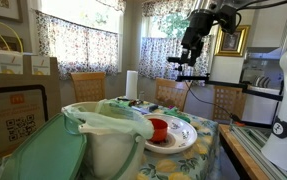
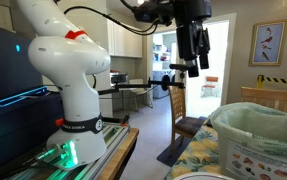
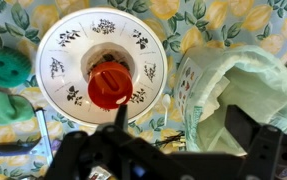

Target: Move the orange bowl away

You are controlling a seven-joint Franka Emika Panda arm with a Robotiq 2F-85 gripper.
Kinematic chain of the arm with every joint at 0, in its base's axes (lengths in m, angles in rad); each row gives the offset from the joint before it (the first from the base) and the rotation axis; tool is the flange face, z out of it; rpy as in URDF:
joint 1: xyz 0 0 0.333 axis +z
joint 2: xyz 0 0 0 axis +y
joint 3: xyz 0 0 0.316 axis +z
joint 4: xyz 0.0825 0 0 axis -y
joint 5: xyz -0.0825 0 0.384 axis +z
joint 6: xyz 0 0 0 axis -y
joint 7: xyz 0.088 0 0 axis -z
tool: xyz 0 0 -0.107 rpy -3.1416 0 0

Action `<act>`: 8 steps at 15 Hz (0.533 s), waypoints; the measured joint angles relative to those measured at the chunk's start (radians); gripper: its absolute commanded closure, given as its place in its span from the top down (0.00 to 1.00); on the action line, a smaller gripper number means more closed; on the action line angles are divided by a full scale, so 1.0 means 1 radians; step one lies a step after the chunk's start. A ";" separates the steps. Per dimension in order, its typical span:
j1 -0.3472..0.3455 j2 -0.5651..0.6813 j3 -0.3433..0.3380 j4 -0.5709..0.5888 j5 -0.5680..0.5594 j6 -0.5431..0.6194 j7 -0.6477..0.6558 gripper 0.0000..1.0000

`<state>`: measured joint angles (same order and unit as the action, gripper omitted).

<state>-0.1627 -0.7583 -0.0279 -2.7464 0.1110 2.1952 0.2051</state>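
My gripper's open fingers are hanging above the plate's edge and the white tub. Next, I move across toward the red bowl before I go down to take it.
The orange bowl is small, round and red-orange. It sits on the large white plate with a patterned rim on the floral table. In the wrist view the bowl is just below the middle of the plate. My gripper hangs high above the table, well clear of the bowl, and also shows in an exterior view. In the wrist view its fingers are spread apart with nothing between them.
A big white tub with a pale green covering stands beside the plate. A green lid and a white spoon lie on the cloth. A paper towel roll and chairs stand behind.
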 measured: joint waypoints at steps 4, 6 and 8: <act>0.005 -0.061 0.002 -0.009 0.000 -0.029 0.001 1.00; 0.005 -0.049 0.002 -0.009 0.000 -0.028 0.001 1.00; 0.005 -0.046 0.002 -0.009 0.000 -0.028 0.001 1.00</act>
<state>-0.1581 -0.8039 -0.0262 -2.7558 0.1107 2.1671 0.2061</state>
